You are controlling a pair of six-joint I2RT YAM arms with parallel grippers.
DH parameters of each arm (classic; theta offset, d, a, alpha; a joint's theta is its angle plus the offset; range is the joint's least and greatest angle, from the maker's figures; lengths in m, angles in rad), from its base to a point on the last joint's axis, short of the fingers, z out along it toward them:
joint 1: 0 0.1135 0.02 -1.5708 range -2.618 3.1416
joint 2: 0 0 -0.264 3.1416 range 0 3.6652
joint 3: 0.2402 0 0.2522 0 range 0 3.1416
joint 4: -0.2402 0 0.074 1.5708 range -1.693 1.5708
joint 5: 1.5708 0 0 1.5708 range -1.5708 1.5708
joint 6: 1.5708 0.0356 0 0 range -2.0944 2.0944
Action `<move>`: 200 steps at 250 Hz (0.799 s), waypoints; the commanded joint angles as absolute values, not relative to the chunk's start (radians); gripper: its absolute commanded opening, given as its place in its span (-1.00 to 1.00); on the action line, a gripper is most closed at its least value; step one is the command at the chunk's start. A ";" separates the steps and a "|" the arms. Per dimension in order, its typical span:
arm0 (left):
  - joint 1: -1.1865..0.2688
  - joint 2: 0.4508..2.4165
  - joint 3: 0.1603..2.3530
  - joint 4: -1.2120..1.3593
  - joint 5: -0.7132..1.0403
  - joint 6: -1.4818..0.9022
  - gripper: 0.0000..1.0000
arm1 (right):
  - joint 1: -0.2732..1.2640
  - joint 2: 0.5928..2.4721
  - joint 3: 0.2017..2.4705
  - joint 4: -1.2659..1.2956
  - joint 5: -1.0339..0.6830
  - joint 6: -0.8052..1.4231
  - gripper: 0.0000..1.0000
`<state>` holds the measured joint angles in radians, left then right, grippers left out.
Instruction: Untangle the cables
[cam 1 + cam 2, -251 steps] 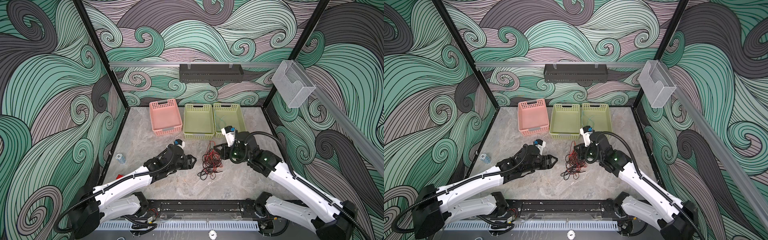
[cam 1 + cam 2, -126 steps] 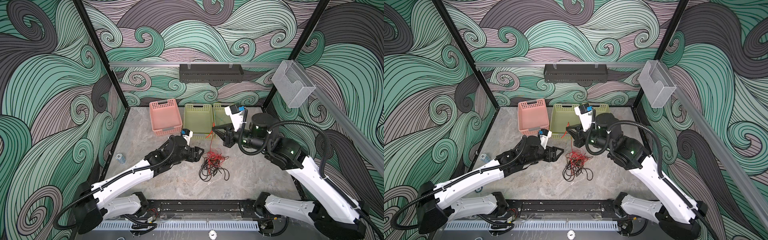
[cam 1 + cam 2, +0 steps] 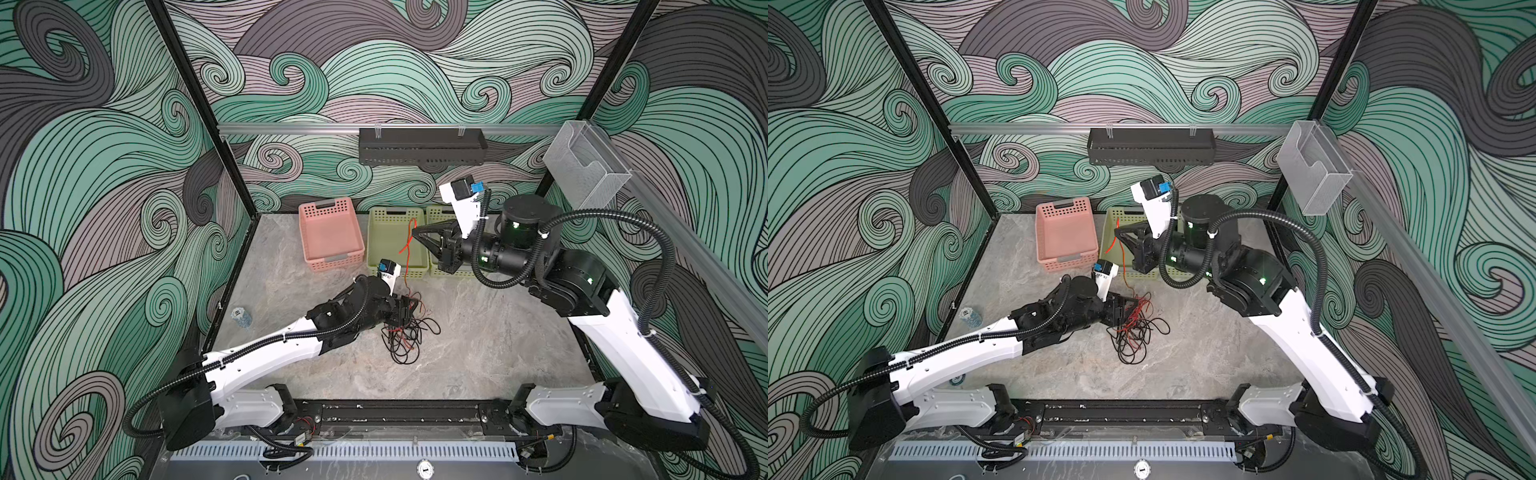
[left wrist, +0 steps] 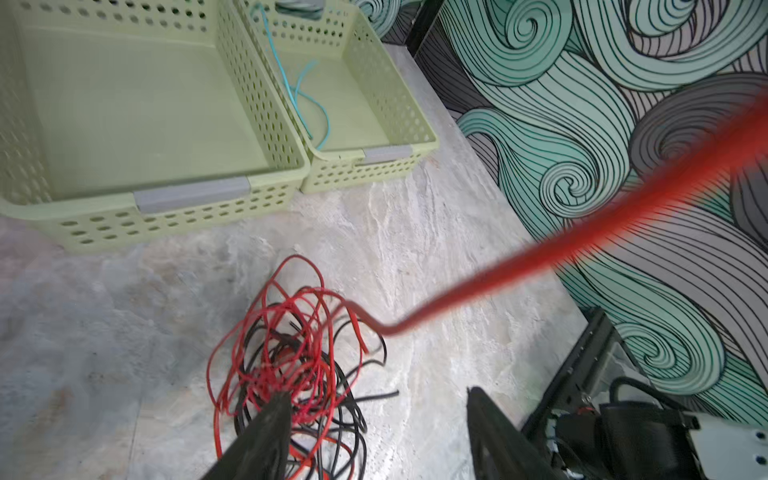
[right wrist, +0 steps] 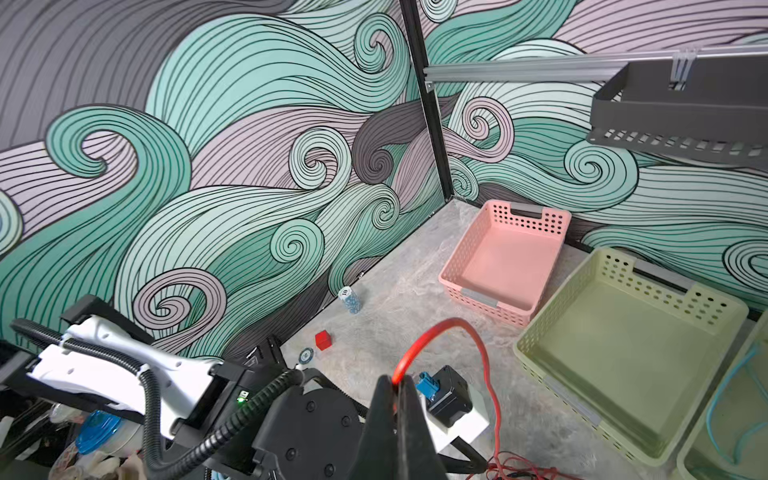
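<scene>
The red cable still runs into the heap (image 4: 344, 305). Next, my left gripper lifts its low part (image 3: 406, 276) before my right gripper takes the cable nearer the heap.
The cables (image 3: 405, 334) (image 3: 1136, 330) lie in a heap of black and red strands on the marble floor. One red cable (image 3: 409, 249) (image 4: 540, 257) rises from the heap to my right gripper (image 3: 413, 233) (image 5: 394, 380), which is shut on it high above the green baskets. My left gripper (image 3: 405, 309) (image 4: 376, 392) is down at the heap and open. One of its fingers (image 4: 270, 428) hovers above the tangle (image 4: 291, 361), the other over bare floor. A teal cable (image 4: 299, 95) (image 5: 731, 399) lies in the right-hand green basket.
A pink basket (image 3: 330, 239) and two green baskets (image 3: 395, 249) (image 4: 374, 104) stand along the back wall. A stack of poker chips (image 3: 241, 318), a red cube (image 5: 323, 340) and a single chip (image 5: 305, 354) lie near the left wall. A black shelf (image 3: 422, 145) hangs behind.
My right gripper rose and pulled back over the baskets, drawing the red cable up out of the heap. My left arm reached right to the heap and its jaws narrowed a little.
</scene>
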<state>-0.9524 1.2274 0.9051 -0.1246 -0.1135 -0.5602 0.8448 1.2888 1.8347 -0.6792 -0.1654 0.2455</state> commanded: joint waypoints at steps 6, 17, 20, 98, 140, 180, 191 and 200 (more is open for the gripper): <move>-0.957 1.232 0.947 -0.097 -0.253 -0.534 0.21 | 0.851 1.264 1.883 -0.692 -0.189 0.236 -1.00; -0.957 1.233 0.949 -0.092 -0.278 -0.526 0.21 | 0.851 1.258 1.889 -0.691 -0.192 0.240 -1.00; -0.957 1.233 0.951 -0.091 -0.284 -0.523 0.21 | 0.851 1.256 1.890 -0.690 -0.192 0.239 -1.00; -0.954 1.323 1.000 -0.004 -0.278 -0.447 -0.14 | 0.852 1.230 1.924 -0.681 -0.189 0.236 -1.00; -0.953 1.361 1.072 -0.067 -0.305 -0.417 -1.00 | 0.851 1.195 1.900 -0.683 -0.138 0.223 -1.00; -0.937 1.333 1.226 -0.230 -0.390 -0.324 -1.00 | 0.850 1.089 1.747 -0.657 0.006 0.210 -0.83; -0.922 1.328 1.282 -0.282 -0.397 -0.299 -1.00 | 0.850 1.044 1.673 -0.633 0.060 0.212 -0.48; -0.906 1.325 1.330 -0.317 -0.392 -0.279 -1.00 | 0.848 1.007 1.613 -0.616 0.099 0.215 -0.17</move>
<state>-0.9436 1.3666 1.1709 -0.1825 -0.3218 -0.3786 0.8452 1.1030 1.7462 -0.6662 -0.0620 0.2310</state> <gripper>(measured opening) 0.048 0.204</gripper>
